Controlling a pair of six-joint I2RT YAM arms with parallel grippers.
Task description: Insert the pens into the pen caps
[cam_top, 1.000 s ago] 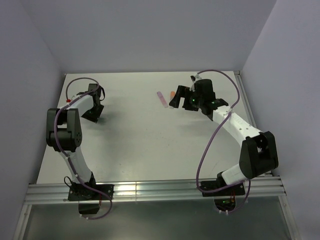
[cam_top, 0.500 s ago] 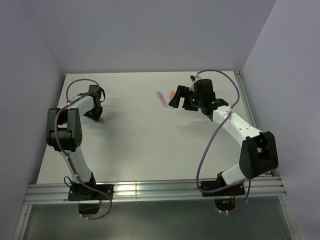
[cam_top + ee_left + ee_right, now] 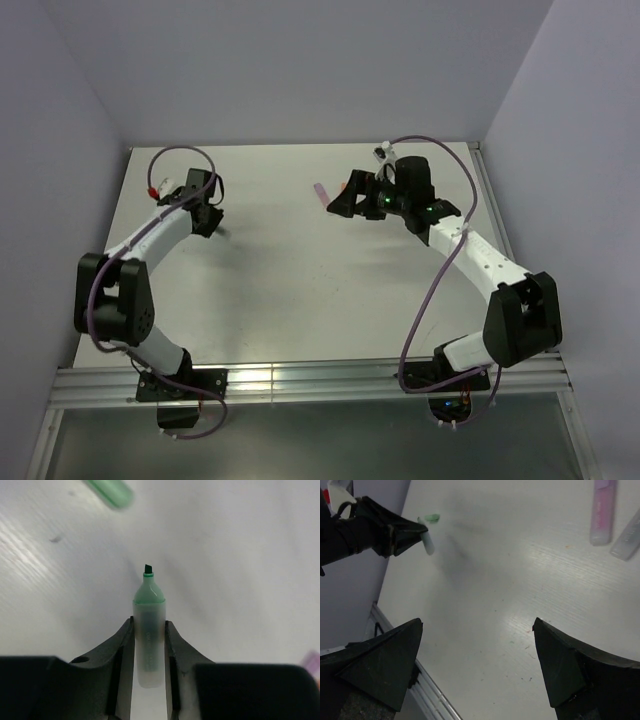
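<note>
My right gripper needs to take the mint-green pen by its blunt end (image 3: pixel 150 679) first, because the green cap (image 3: pixel 114 492) lies near my left gripper, which is holding the pen.
My left gripper (image 3: pixel 149 621) is shut on the mint-green pen (image 3: pixel 148 640), whose dark tip points forward above the table. The green cap (image 3: pixel 111 492) lies ahead and to the left of the tip. From the top, the left gripper (image 3: pixel 213 222) is at the table's left. My right gripper (image 3: pixel 477 625) is open and empty above the table, at the back middle in the top view (image 3: pixel 340 202). The pink pen (image 3: pixel 602 510) and a pale pen (image 3: pixel 627 535) lie side by side at its upper right. The pink pen also shows from the top (image 3: pixel 321 192).
A blurred purple-pink piece (image 3: pixel 312 659) lies at the right edge of the left wrist view. The left gripper with its pen (image 3: pixel 426 542) and the green cap (image 3: pixel 432 518) show far off in the right wrist view. Walls close in the left, back and right sides.
The left arm has stretched out and its gripper has moved right and toward the back. The right gripper has shifted a little left, now covering only part of the pale pen beside the pink pen.
</note>
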